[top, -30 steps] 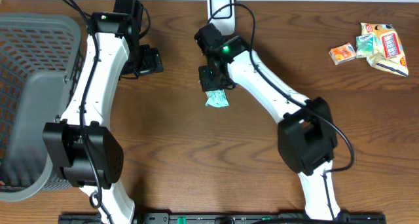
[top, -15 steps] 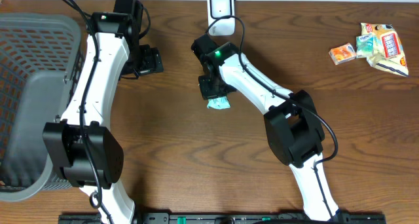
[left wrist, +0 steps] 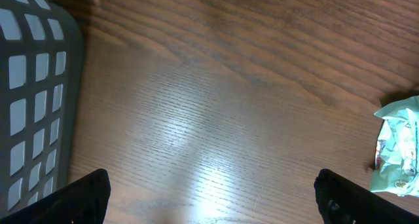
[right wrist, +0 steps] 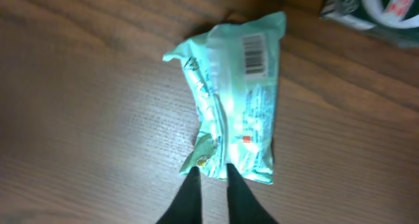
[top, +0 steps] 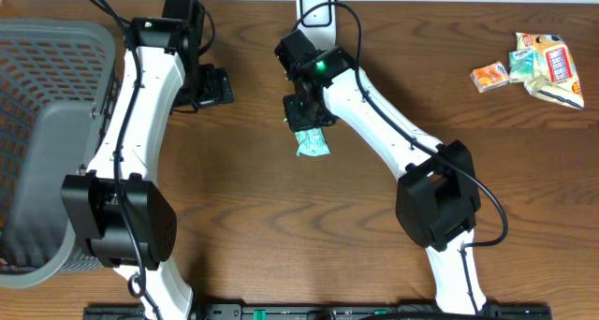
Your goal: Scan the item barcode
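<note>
My right gripper's fingers are nearly closed at the flat packet's near edge. I should move back, open wide and grab the end opposite the barcode.
A mint-green snack packet lies flat on the wooden table with its barcode facing up. It also shows in the overhead view and at the right edge of the left wrist view. My right gripper has its fingertips at the packet's near edge. They stand a narrow gap apart, and wood shows between them. The white scanner stands at the table's back edge, just beyond the right wrist. My left gripper is wide open over bare wood, left of the packet.
A grey slatted basket fills the left side and shows in the left wrist view. Several snack packets lie at the far right. A dark box with a white ring sits beyond the packet.
The right arm's elbow swung left and then back out to the right. The packet lies in nearly the same spot under the gripper. The left arm has not moved.
</note>
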`<control>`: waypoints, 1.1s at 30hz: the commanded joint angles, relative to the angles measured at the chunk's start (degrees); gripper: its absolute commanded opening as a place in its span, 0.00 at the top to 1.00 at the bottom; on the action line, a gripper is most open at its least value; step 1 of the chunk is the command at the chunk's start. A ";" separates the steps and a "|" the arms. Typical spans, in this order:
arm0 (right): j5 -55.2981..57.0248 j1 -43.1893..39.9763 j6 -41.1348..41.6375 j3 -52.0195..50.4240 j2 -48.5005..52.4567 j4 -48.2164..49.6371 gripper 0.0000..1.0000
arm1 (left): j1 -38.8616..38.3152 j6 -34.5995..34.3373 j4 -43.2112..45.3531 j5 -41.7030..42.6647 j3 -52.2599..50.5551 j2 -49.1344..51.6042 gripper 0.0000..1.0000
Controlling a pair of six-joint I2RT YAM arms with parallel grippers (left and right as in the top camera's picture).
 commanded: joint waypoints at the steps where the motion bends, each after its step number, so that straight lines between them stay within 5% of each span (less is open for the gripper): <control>1: -1.97 2.16 -0.68 -3.32 -0.39 0.72 0.89 | 0.15 0.94 -0.20 -0.74 -0.57 -0.11 0.02; 11: 1.97 4.87 -1.36 -13.03 -0.39 7.21 0.97 | 0.15 0.94 -0.20 -0.74 -0.57 -0.11 0.02; 19: 16.26 2.16 3.72 -12.07 -0.48 -1.90 0.99 | 0.15 0.94 -0.20 -0.74 -0.57 -0.11 0.02; 28: 11.61 -1.42 3.82 -9.99 -3.61 -4.09 0.99 | 0.15 0.94 -0.20 -0.74 -0.57 -0.11 0.02; 33: -3.30 -4.63 -0.42 -9.99 -5.99 -0.13 0.94 | 0.15 0.94 -0.20 -0.74 -0.57 -0.11 0.02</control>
